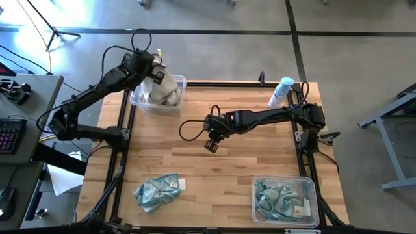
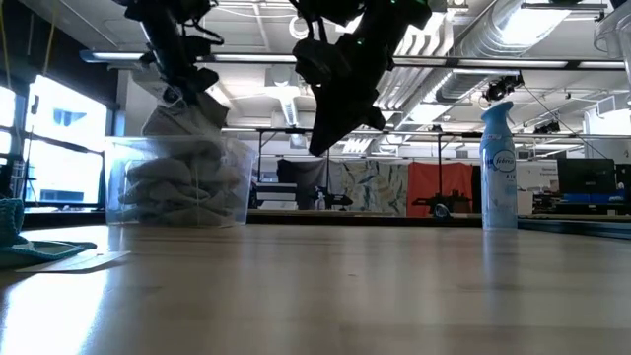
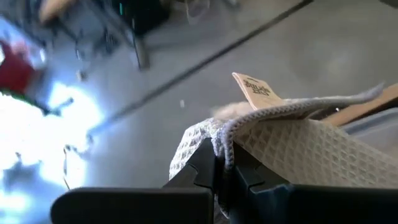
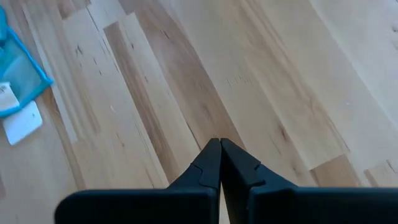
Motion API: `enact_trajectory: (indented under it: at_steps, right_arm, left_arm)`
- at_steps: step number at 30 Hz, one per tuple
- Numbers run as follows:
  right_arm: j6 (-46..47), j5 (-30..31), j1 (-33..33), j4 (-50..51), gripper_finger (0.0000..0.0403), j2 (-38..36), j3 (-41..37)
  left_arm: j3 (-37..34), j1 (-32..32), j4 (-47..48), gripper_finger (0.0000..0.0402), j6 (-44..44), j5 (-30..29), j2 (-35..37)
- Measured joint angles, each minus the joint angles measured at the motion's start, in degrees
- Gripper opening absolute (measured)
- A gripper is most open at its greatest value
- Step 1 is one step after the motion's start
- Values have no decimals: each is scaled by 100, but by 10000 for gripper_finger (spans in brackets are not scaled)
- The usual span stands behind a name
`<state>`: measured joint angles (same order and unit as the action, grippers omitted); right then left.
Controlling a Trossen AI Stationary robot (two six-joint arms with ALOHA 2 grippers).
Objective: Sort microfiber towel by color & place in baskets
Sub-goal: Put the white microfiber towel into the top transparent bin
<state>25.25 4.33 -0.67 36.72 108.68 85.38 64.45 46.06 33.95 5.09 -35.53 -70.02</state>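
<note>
The robot's left gripper is holding the beige towel's edge (image 1: pixel 158 69) high over the far basket's rim, so it should bring that edge down inside the basket (image 1: pixel 171 97) before it opens.
A beige-grey microfiber towel (image 1: pixel 164 86) hangs from my left gripper (image 1: pixel 155 69), which is shut on it above the clear basket (image 1: pixel 138 102) at the table's far left. That basket holds more beige towels (image 2: pixel 177 187). A teal-blue towel (image 1: pixel 156 192) with a white tag lies crumpled on the table at the near left. The second clear basket (image 1: pixel 313 192), near right, holds teal towels (image 1: pixel 276 200). My right gripper (image 1: pixel 211 145) hovers shut over the table's middle, with nothing between its fingers. My left gripper pinches a bunched edge of the beige towel (image 3: pixel 219 138) between its two fingertips (image 3: pixel 202 163), slanting downward from the table's left side. The towel hangs below the fingers, its tag (image 3: pixel 255 92) sticking up. Its lower part (image 2: pixel 192 126) reaches the pile in the basket.
A white spray bottle with a blue cap (image 1: pixel 281 92) stands upright at the far right. Bare wooden tabletop (image 1: pixel 221 175) lies between the two baskets. A dark frame rail (image 1: pixel 123 140) runs along the table's left side.
</note>
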Motion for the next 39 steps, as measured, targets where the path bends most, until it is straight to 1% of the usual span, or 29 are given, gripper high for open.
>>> enact_trajectory:
  at_steps: [2,4,6,8,11,14,16,19,23,28,34,37,39]
  right_arm:
    - [44,1,0,-71,0,0,0]
    - [47,1,0,-119,0,0,0]
    - [135,13,0,-123,0,0,0]
    - [225,105,2,-124,0,0,0]
    - [239,180,7,-124,0,0,0]
    - [288,189,7,-124,0,0,0]
    - [294,191,7,-126,0,0,0]
    - [294,193,4,-130,0,0,0]
    - [337,251,0,-147,0,0,0]
    - [477,367,15,-148,0,0,0]
    - [568,383,92,-146,0,0,0]
    - [582,385,129,-146,0,0,0]
    - [573,394,146,-144,0,0,0]
  left_arm:
    - [0,0,-400,0,507,11,39]
    - [4,0,-682,0,761,101,110]
    - [32,0,-629,0,753,475,206]
    - [92,4,-179,0,430,1095,262]
    - [105,-2,773,0,-561,1980,261]
    - [105,-3,1474,0,-1455,2338,147]
    - [101,0,1619,0,-1720,2340,50]
    - [101,0,1559,0,-2133,2417,-144]
    - [101,-2,1594,0,-2605,2777,-571]
    - [101,-2,1595,0,-3062,2843,-1114]
    - [101,-2,1596,10,-3148,2543,-1525]
    - [101,-2,1585,22,-3143,2331,-1583]
    - [90,-2,1571,30,-3148,2291,-1597]
